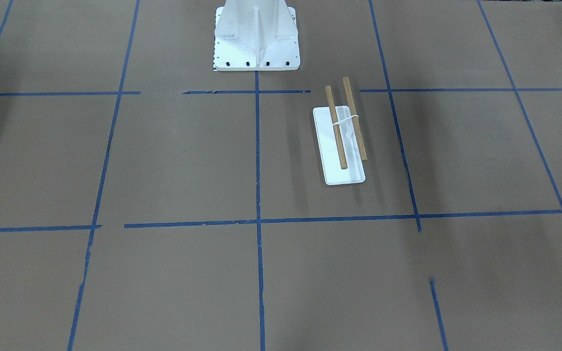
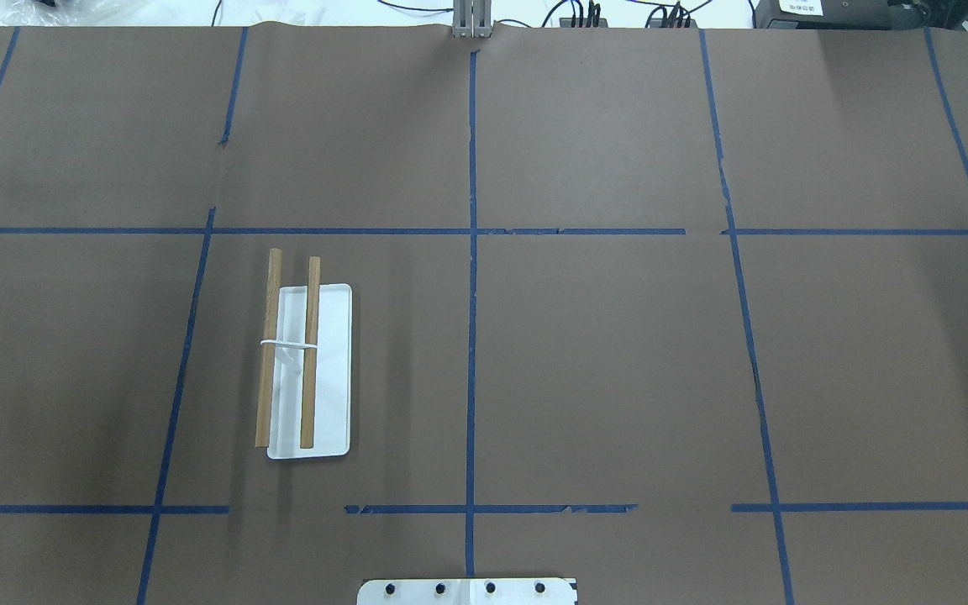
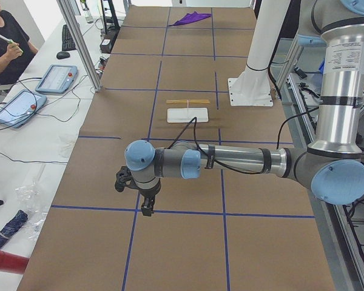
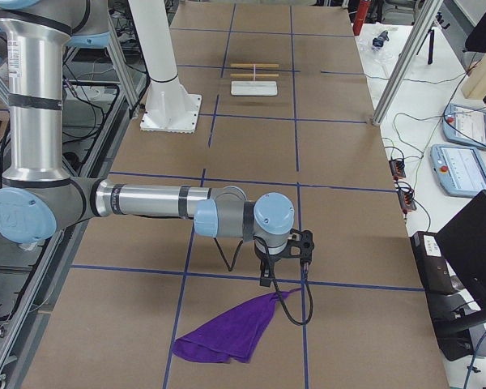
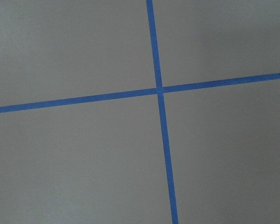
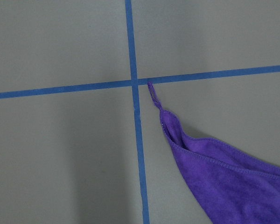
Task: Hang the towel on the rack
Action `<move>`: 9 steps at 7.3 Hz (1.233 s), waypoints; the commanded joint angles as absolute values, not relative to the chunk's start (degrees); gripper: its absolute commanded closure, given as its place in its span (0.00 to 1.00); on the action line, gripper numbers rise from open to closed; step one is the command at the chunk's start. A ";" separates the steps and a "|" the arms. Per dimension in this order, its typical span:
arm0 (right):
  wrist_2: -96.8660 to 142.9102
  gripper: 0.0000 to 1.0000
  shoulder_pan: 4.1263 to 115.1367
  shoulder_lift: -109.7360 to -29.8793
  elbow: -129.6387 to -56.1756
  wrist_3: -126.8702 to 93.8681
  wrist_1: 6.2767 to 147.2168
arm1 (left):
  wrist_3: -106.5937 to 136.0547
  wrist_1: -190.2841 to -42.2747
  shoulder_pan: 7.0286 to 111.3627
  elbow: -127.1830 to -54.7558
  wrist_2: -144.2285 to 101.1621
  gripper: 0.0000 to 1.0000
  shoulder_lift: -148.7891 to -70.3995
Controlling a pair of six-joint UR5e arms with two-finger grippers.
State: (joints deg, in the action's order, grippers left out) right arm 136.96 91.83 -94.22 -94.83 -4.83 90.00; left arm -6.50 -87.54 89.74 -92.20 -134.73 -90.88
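Observation:
My right gripper hangs over the towel's pointed corner while the towel slants away, so next I turn this gripper to the slant and take the towel's middle.
The towel point(image 4: 227, 334), deep purple, lies crumpled on the brown table at the robot's right end. It also shows in the right wrist view point(image 6: 224, 177), with its thin string point(image 6: 153, 94) at a tape crossing, and far off in the exterior left view point(image 3: 192, 18). The rack point(image 2: 291, 353) is two wooden bars over a white base point(image 1: 344, 173), on the robot's left half. My right gripper point(image 4: 266, 280) hangs high above the towel's pointed corner; I cannot tell if it is open or shut. My left gripper point(image 3: 147, 208) hangs over bare table, far from the rack; its state cannot be told.
The robot's white pedestal point(image 1: 256, 44) stands at the table's middle edge. Blue tape lines point(image 2: 472, 252) grid the brown paper. Metal frame posts point(image 3: 79, 42) and operators' tablets point(image 4: 462, 162) stand off the table's far side. The left wrist view shows only a tape crossing point(image 5: 159, 89).

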 commanded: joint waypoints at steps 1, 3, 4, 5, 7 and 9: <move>135.45 0.00 91.50 -93.87 -94.83 -4.83 90.00 | -6.50 -87.54 89.74 -92.55 -134.74 0.00 -90.97; 134.22 0.00 91.23 -90.30 -95.01 -5.09 89.48 | -6.42 -87.54 89.74 -92.99 -134.74 0.00 -90.97; 134.56 0.00 90.53 -90.79 -93.01 -6.32 89.30 | -6.42 -87.54 89.74 -93.34 -134.74 0.00 -90.97; 135.26 0.00 89.92 -90.62 -89.25 -5.81 87.03 | -6.50 -87.54 89.82 -93.95 -134.74 0.00 -90.88; 135.00 0.00 89.74 -93.68 -79.51 -3.97 67.78 | -6.50 -87.45 89.82 -95.09 -134.74 0.00 -90.88; 134.56 0.00 89.74 -94.65 -72.71 5.90 58.28 | -6.42 -87.19 89.91 -96.67 -134.65 0.00 -90.88</move>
State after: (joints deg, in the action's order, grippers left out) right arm 134.78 89.80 -93.90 -77.13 -0.91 64.01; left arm -6.45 -87.33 89.87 -95.75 -134.68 -90.88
